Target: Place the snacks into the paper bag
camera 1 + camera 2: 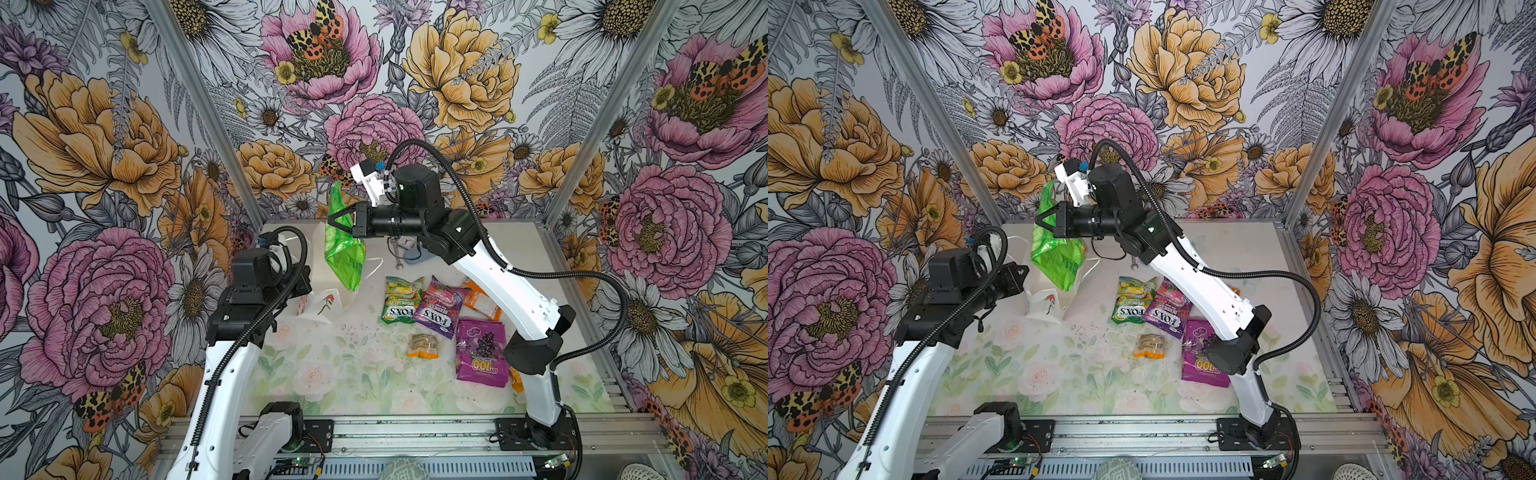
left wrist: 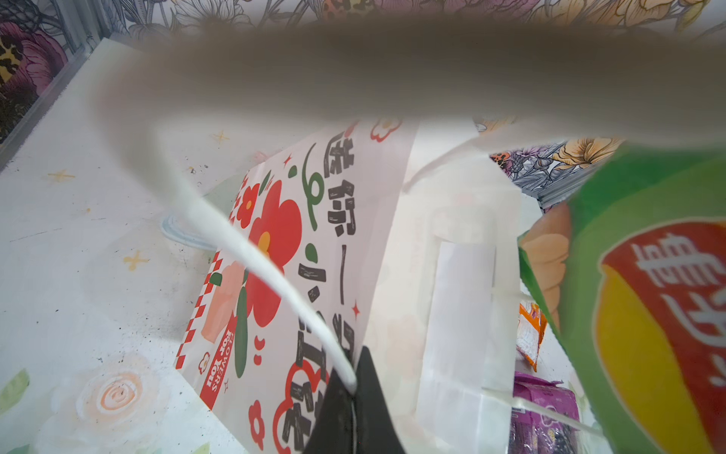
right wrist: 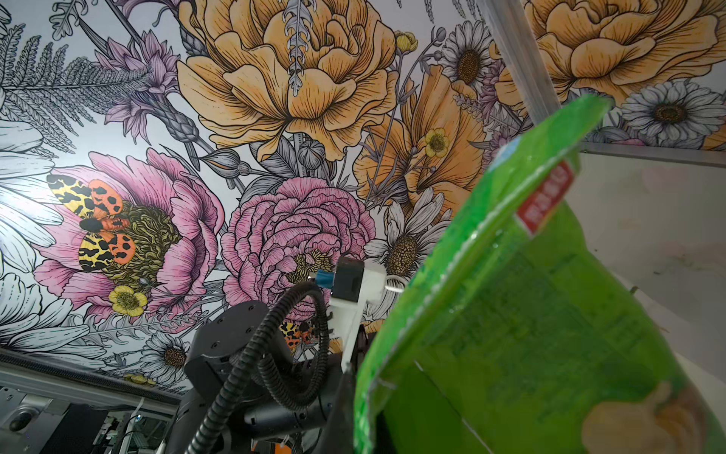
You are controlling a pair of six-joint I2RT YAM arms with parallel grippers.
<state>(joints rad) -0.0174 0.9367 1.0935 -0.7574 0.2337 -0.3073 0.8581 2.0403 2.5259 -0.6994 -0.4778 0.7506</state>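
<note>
The green Lay's chip bag (image 1: 345, 260) slants broadside across the paper bag's open top (image 1: 318, 257), so next my right gripper draws back and turns it edge-on before lowering it in.
My right gripper (image 1: 332, 220) (image 1: 1040, 220) (image 3: 357, 412) is shut on the green Lay's chip bag (image 1: 345, 249) (image 1: 1059, 257) (image 3: 530, 314), which hangs in the air over the open top of the white paper bag (image 1: 324, 305) (image 1: 1044, 309) (image 2: 334, 236). My left gripper (image 1: 306, 282) (image 1: 1020, 274) (image 2: 355, 377) is shut on the bag's white cord handle (image 2: 275, 275). On the table to the right lie a green Fox's bag (image 1: 401, 301), a purple Fox's bag (image 1: 440, 309), a purple grape bag (image 1: 482, 353) and small orange packets (image 1: 423, 345) (image 1: 482, 305).
A metal wrench (image 1: 397, 253) and a blue-grey case (image 1: 411, 246) lie at the back, partly behind the right arm. Flowered walls close in three sides. An aluminium rail (image 1: 415, 432) with both arm bases runs along the front edge.
</note>
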